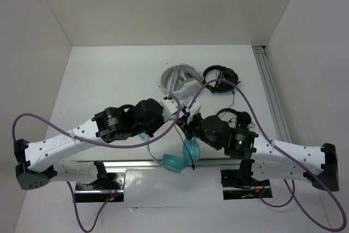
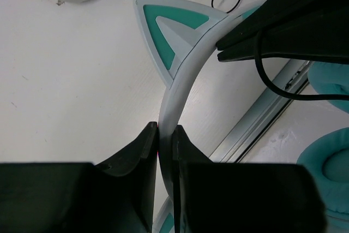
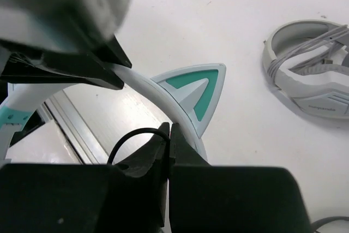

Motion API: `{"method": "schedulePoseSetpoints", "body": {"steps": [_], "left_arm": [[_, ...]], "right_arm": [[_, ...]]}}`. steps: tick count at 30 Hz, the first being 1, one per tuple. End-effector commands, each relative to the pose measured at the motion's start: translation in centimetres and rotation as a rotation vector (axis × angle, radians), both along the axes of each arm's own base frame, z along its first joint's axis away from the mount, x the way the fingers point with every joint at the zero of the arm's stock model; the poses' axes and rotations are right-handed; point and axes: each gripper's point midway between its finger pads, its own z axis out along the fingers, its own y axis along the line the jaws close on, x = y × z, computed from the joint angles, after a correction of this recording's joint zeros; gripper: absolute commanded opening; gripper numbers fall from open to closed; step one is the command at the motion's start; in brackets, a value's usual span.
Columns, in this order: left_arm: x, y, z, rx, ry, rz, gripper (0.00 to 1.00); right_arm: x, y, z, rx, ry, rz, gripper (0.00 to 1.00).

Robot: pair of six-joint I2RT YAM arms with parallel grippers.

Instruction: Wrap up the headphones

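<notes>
Next, my left gripper pulls the headphones back and lifts them to make room for my right gripper underneath, because my right gripper crowds the headband (image 2: 200, 52) beside the cat ear.
The teal headphones (image 1: 182, 155) hang near the table's front edge, ear cups low, whitish headband (image 2: 180, 88) arching up between my grippers. A teal-and-white cat ear (image 2: 174, 31) sticks out from the band; it also shows in the right wrist view (image 3: 199, 88). My left gripper (image 2: 165, 129) is shut on the headband just below that ear. My right gripper (image 3: 169, 127) is shut on the thin black cable (image 3: 133, 133), which loops out of its jaws right beside the band. In the top view the left gripper (image 1: 173, 108) and right gripper (image 1: 188, 123) sit close together above the ear cups.
A grey-white strapped headset (image 1: 180, 80) lies at the back centre. Black headphones (image 1: 221, 77) lie to its right, with a second black set (image 1: 235, 116) by my right arm. An aluminium rail (image 1: 136, 163) runs along the front edge. Purple arm cables cross the work area.
</notes>
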Motion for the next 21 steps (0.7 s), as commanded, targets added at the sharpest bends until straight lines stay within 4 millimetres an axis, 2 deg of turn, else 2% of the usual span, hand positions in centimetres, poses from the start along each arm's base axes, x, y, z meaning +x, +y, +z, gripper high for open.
{"method": "schedulePoseSetpoints", "body": {"steps": [1,4,5,7,9,12,16,21], "left_arm": [[-2.4,-0.9,1.8,-0.119,0.047,-0.088,0.00],[-1.6,-0.3,1.5,-0.093,0.025,-0.028,0.00],[-1.7,-0.2,1.0,-0.079,0.041,-0.018,0.00],[-1.4,0.2,0.3,-0.040,0.044,0.010,0.00],[-1.1,-0.1,-0.4,-0.013,0.058,0.026,0.00],[-1.2,0.0,-1.1,0.010,0.076,0.035,0.00],[-1.4,-0.1,-1.5,0.019,0.095,0.037,0.00],[-2.5,-0.4,-0.2,-0.047,0.118,-0.008,0.00]], "right_arm": [[3.7,-3.8,2.5,0.014,-0.096,-0.277,0.00],[3.2,-4.7,5.1,0.100,-0.119,-0.282,0.00],[3.2,-4.7,5.6,0.109,-0.121,-0.283,0.00],[3.5,-6.0,6.5,0.126,-0.133,-0.335,0.00],[3.9,-6.9,6.3,0.098,-0.136,-0.384,0.00],[4.0,-7.9,7.3,0.097,-0.158,-0.410,0.00],[4.3,-8.9,7.6,0.077,-0.176,-0.459,0.00],[5.0,-8.1,5.3,0.000,-0.164,-0.465,0.00]]}}
